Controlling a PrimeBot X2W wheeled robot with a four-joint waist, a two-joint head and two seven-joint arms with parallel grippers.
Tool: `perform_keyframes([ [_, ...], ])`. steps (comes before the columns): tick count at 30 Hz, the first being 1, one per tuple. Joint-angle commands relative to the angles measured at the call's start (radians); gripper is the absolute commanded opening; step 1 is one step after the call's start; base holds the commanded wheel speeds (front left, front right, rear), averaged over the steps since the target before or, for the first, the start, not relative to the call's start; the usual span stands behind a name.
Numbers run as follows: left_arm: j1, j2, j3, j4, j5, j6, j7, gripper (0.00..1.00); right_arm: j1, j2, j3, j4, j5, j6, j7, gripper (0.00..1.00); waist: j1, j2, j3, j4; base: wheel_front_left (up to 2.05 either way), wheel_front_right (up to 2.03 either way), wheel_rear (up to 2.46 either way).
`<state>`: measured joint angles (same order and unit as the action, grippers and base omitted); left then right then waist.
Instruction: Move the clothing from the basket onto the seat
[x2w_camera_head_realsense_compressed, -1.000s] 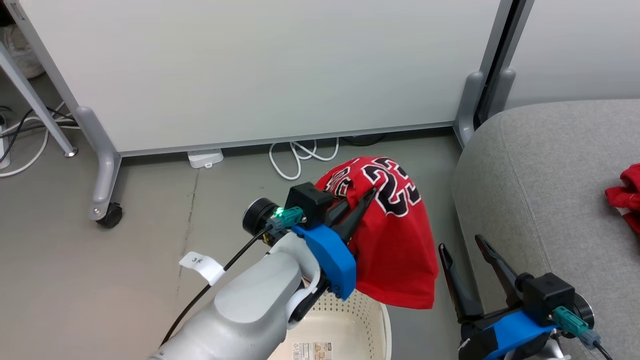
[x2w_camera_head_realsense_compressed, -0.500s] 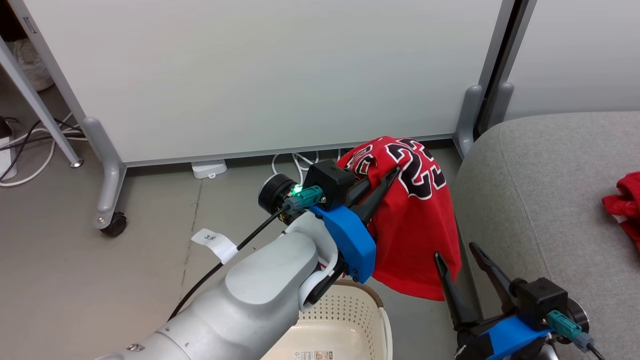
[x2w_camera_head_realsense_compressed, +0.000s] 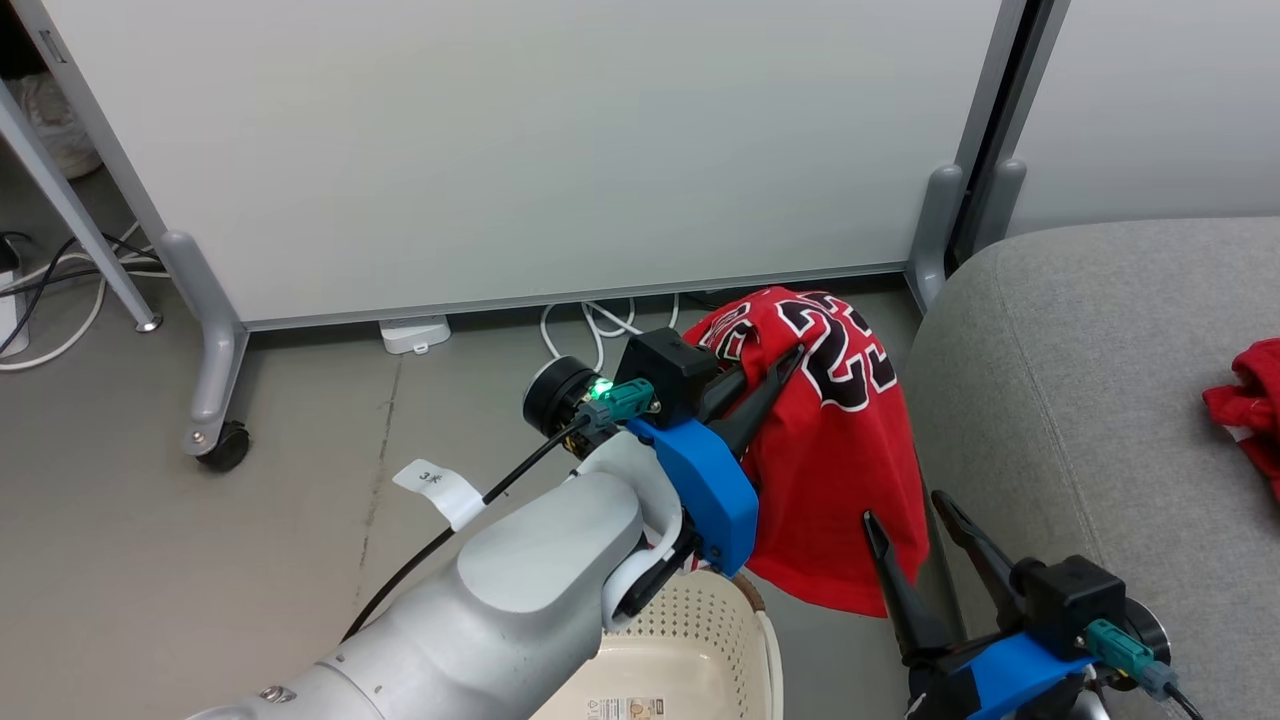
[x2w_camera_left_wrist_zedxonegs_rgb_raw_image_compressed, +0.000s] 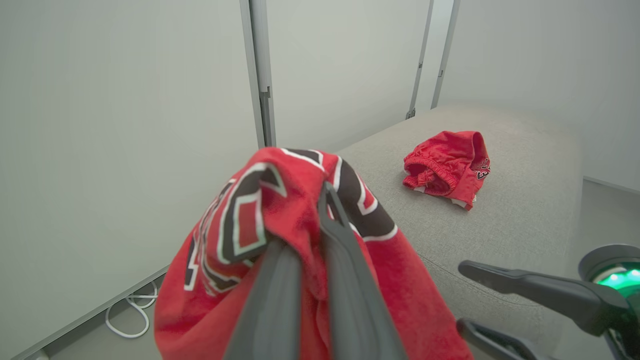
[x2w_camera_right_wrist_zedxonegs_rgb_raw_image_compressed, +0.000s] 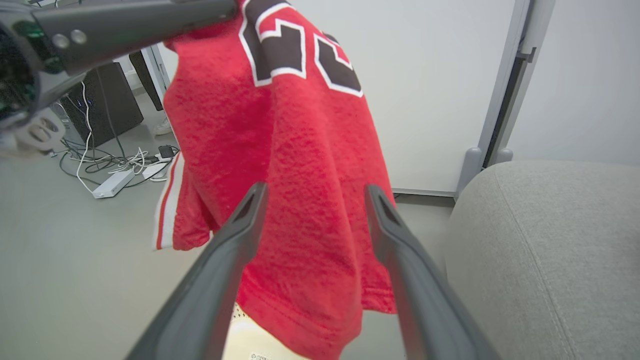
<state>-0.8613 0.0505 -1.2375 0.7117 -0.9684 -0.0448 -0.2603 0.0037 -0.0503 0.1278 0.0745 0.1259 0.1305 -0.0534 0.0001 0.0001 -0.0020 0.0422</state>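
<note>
I expect the red jersey's numbered top (x2w_camera_head_realsense_compressed: 828, 342) to flop over when my left gripper lets go of it, because limp folds (x2w_camera_right_wrist_zedxonegs_rgb_raw_image_compressed: 313, 159) run down the red jersey past my right gripper.
A red jersey (x2w_camera_head_realsense_compressed: 835, 450) with black-and-white numbers hangs in the air, my left gripper (x2w_camera_head_realsense_compressed: 785, 360) shut on its upper fold; the same jersey (x2w_camera_left_wrist_zedxonegs_rgb_raw_image_compressed: 280, 240) drapes over my left fingers (x2w_camera_left_wrist_zedxonegs_rgb_raw_image_compressed: 345, 280). It dangles above the cream basket (x2w_camera_head_realsense_compressed: 700, 640) and just left of the grey seat (x2w_camera_head_realsense_compressed: 1080, 400). A pair of red shorts (x2w_camera_left_wrist_zedxonegs_rgb_raw_image_compressed: 447, 165) lies crumpled on the seat (x2w_camera_left_wrist_zedxonegs_rgb_raw_image_compressed: 525, 210), also at the head view's right edge (x2w_camera_head_realsense_compressed: 1250, 410). My right gripper (x2w_camera_head_realsense_compressed: 905, 510) stands open beside the seat's front, its fingers (x2w_camera_right_wrist_zedxonegs_rgb_raw_image_compressed: 235, 250) empty before the hanging jersey (x2w_camera_right_wrist_zedxonegs_rgb_raw_image_compressed: 290, 165).
A white partition panel (x2w_camera_head_realsense_compressed: 520, 140) on castor legs (x2w_camera_head_realsense_compressed: 215, 440) stands behind. White cables (x2w_camera_head_realsense_compressed: 590, 325) and a power adapter (x2w_camera_head_realsense_compressed: 415, 332) lie on the grey floor beneath it. More cables and a dark box (x2w_camera_right_wrist_zedxonegs_rgb_raw_image_compressed: 107, 100) sit further off.
My left gripper has carried the hanging jersey up and to the right, closer to the seat. The basket has dropped lower in the picture. The right gripper stays open.
</note>
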Motion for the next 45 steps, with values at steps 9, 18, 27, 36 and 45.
perform_keyframes([
  [9, -0.027, 0.0, -0.014, -0.003, -0.017, 0.006, -0.006, 0.0, -0.071, 0.0, 0.016, 0.062, 0.019, 0.001, 0.036, 1.0, -0.0001, -0.0001, 0.018, 0.0, 0.0, 0.0, 0.0],
  [18, -0.032, 0.0, -0.023, -0.008, -0.018, 0.007, -0.006, 0.0, -0.19, 0.0, 0.029, 0.199, 0.035, 0.001, 0.05, 1.0, -0.0001, -0.0001, 0.032, 0.004, 0.0, 0.0, 0.0],
  [27, -0.037, 0.0, -0.029, -0.015, -0.018, 0.007, -0.006, 0.0, -0.309, 0.0, 0.067, 0.364, 0.066, 0.001, 0.026, 1.0, -0.0001, -0.0001, 0.041, 0.006, 0.0, 0.0, 0.0],
  [36, -0.039, 0.0, -0.035, -0.013, -0.024, 0.001, -0.006, 0.0, -0.414, 0.0, 0.124, 0.518, 0.092, 0.001, -0.013, 1.0, -0.0001, -0.0001, 0.039, 0.004, 0.0, 0.0, 0.0],
  [45, -0.032, 0.0, -0.039, -0.004, -0.028, -0.001, -0.006, 0.0, -0.461, 0.0, 0.153, 0.615, 0.12, 0.001, -0.062, 1.0, -0.0001, -0.0001, 0.029, 0.001, 0.0, 0.0, 0.0],
])
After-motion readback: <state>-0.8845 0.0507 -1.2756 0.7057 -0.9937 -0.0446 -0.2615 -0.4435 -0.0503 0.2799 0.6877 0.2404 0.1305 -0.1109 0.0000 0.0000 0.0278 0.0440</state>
